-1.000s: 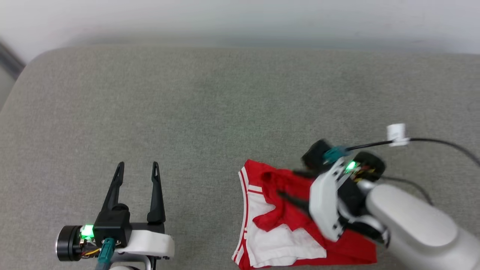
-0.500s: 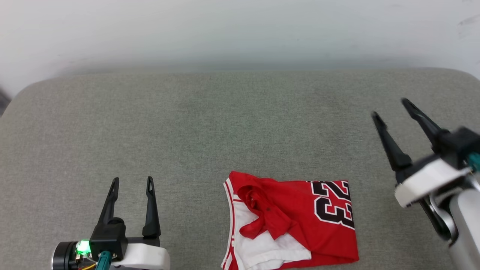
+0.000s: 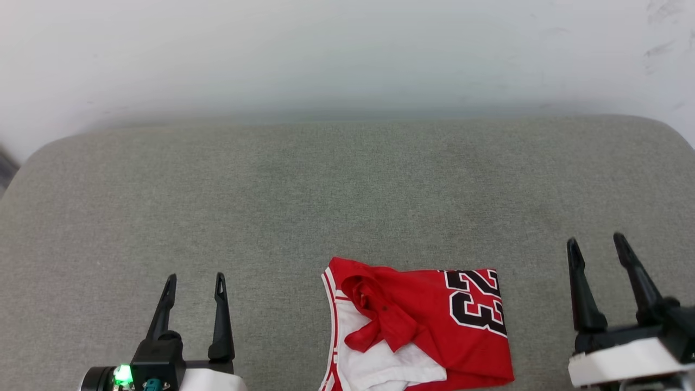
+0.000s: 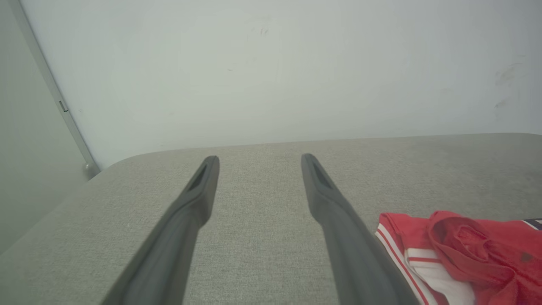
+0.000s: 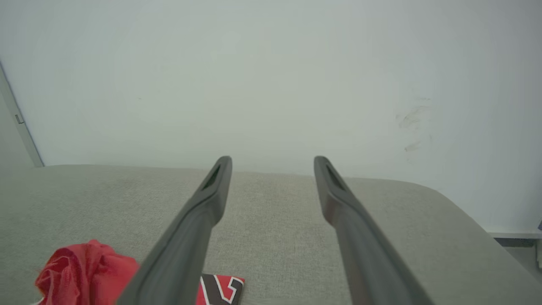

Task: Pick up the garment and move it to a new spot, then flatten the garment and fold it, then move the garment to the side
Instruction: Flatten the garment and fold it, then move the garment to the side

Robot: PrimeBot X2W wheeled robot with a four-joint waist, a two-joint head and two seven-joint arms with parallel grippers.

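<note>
The garment (image 3: 433,319) will slide along still folded when I pull its printed edge, because the layers lie stacked (image 3: 385,348) in a tight bundle.
The garment (image 3: 429,320) lies folded in a compact red bundle at the near middle of the grey surface, its black "23" print facing up on the right and white fabric with striped trim on the left. It also appears at the lower right of the left wrist view as the garment (image 4: 465,250) and at the lower left of the right wrist view as the garment (image 5: 84,267). My left gripper (image 3: 195,279) stands open to the garment's left, apart from it. My right gripper (image 3: 595,243) stands open to its right, also apart, holding nothing.
The grey upholstered surface (image 3: 304,190) stretches wide, with rounded far corners. A pale wall (image 3: 347,49) rises right behind its far edge. A door frame edge (image 4: 55,97) runs down the left of the left wrist view.
My right gripper has let go of the garment, lifted off it and swung out to the right, fingers now pointing away. The head camera has tilted, so the whole picture shifted.
</note>
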